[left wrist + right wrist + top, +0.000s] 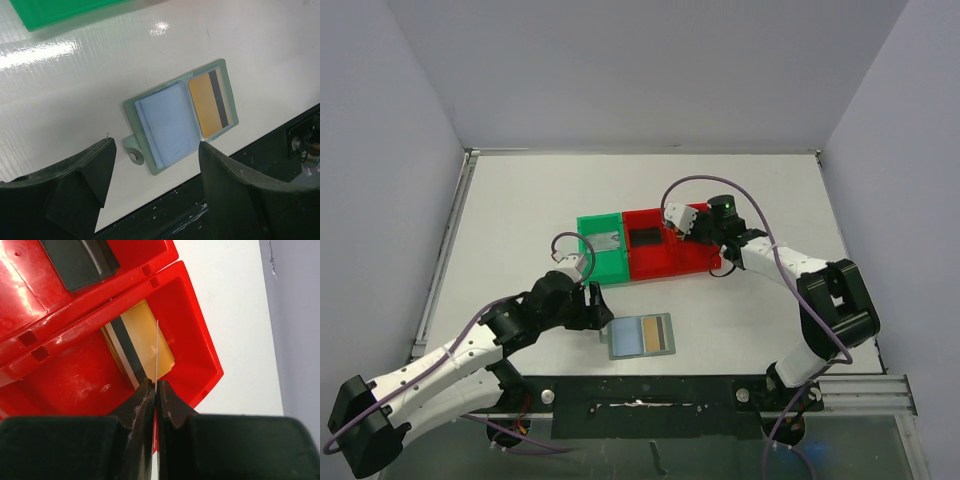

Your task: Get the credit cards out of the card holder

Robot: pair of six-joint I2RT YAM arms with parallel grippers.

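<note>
The thin card point(157, 347) hangs over the gold striped card point(142, 330) in the red bin. My right gripper should carry on lowering the thin card and let it go there.
The card holder point(642, 337) lies open on the table near the front edge. In the left wrist view the card holder point(175, 122) shows only light blue lining in its left pocket and a gold card with a dark stripe point(210, 102) in its right pocket. My left gripper point(600, 318) is open and empty at the holder's left end; in its own view the left gripper point(156, 147) has its jaws wide apart. My right gripper point(680, 225) hangs over the red bin point(670, 262). The right gripper point(155, 387) is shut on a thin card point(156, 350) seen edge-on.
A gold striped card point(137, 342) lies in the red bin's compartment point(195, 340) under my right gripper. A black card point(646, 238) lies in another red compartment. A silver-grey card point(605, 241) lies in the green bin point(605, 265). A dark rail point(650, 390) runs along the front edge.
</note>
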